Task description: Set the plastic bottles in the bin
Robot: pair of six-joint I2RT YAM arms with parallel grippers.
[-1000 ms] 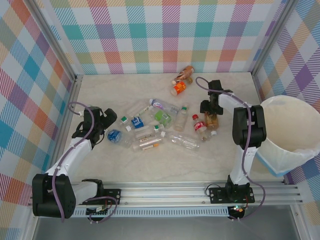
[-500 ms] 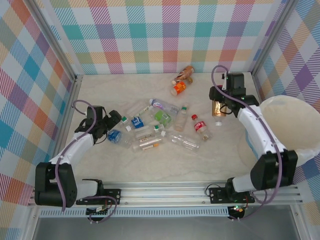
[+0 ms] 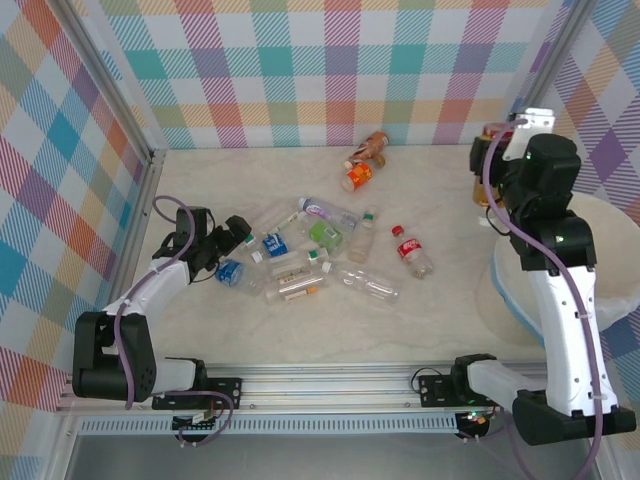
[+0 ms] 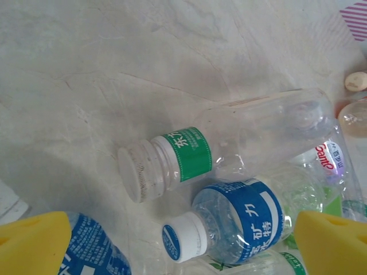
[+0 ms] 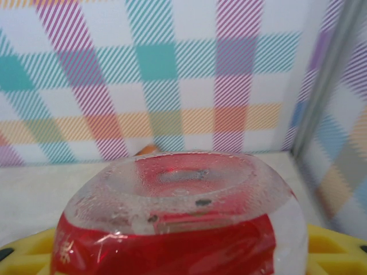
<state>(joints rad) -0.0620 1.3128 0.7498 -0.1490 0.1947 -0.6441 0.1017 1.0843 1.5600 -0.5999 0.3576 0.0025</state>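
The robot's right gripper holds the red-labelled bottle [image 5: 178,243] raised beside the bin's clear opening [image 3: 616,262], so it should keep moving over the bin's rim and let go inside.
My right gripper [image 3: 489,168] is raised near the back right corner, shut on a bottle with a red label [image 5: 178,229]. Its clear base faces the right wrist camera between the yellow fingers [image 5: 335,247]. The cream-white bin [image 3: 615,255] stands just right of that arm and is partly hidden by it. Several plastic bottles lie in a pile mid-table [image 3: 300,262]. My left gripper [image 3: 232,238] is open and low at the pile's left edge. In the left wrist view a blue-labelled, white-capped bottle [image 4: 232,226] lies between its yellow fingertips [image 4: 34,243], with a green-labelled bottle [image 4: 178,160] beyond it.
Two orange bottles [image 3: 363,162] lie at the back by the checked wall. A red-capped bottle [image 3: 411,251] lies right of the pile. Metal posts and patterned walls close in the table on three sides.
The right arm has lifted its bottle off the table and swung up and right, to beside the bin. The left gripper has crept slightly toward the pile, still open.
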